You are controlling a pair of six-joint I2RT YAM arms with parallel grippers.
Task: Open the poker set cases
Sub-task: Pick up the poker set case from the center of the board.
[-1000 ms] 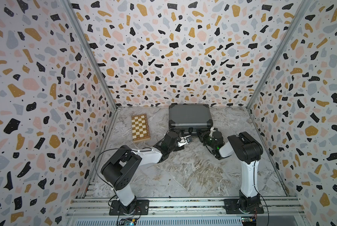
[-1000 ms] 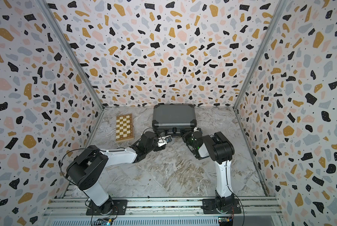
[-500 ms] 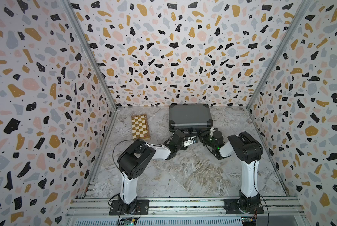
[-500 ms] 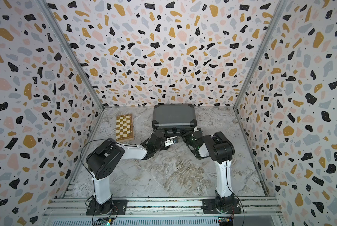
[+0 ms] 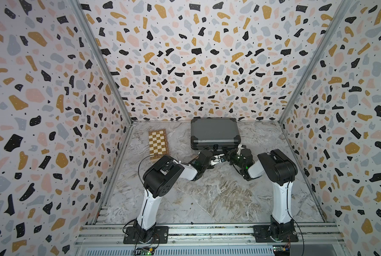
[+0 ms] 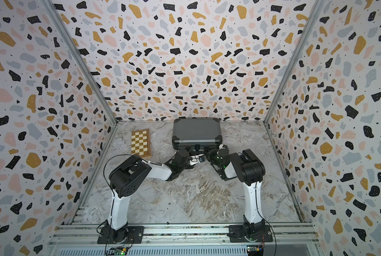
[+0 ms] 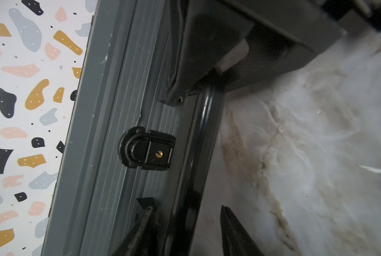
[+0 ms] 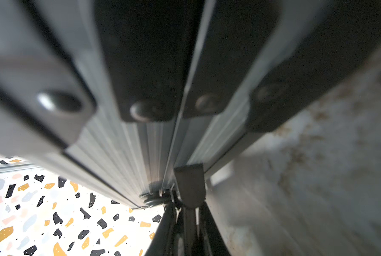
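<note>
The case's black handle is too close to the black lock [image 7: 153,150], so next my left gripper lifts the handle [image 7: 193,157] and turns the case before my right gripper moves to the lock.
The poker set case [image 5: 213,130], dark grey with black corner guards, lies closed at the back of the floor in both top views [image 6: 196,130]. My left gripper [image 5: 214,153] is at the middle of its front face. In the left wrist view the gripper [image 7: 186,212] stands open, one finger against the ribbed face and one on the floor side. The black handle [image 7: 201,133] runs between them, with a gap on the floor side. A black lock [image 7: 147,150] sits just ahead. My right gripper [image 5: 228,151] is shut around the case's black handle.
A wooden chessboard box [image 5: 158,144] lies closed to the left of the case. Patterned walls close in the marble floor [image 5: 207,195] on three sides. Both arm bases stand on the rail along the front edge.
My left arm's elbow has swung right and in toward the case, and its jaws have narrowed around the handle. The right arm and the case have not moved.
</note>
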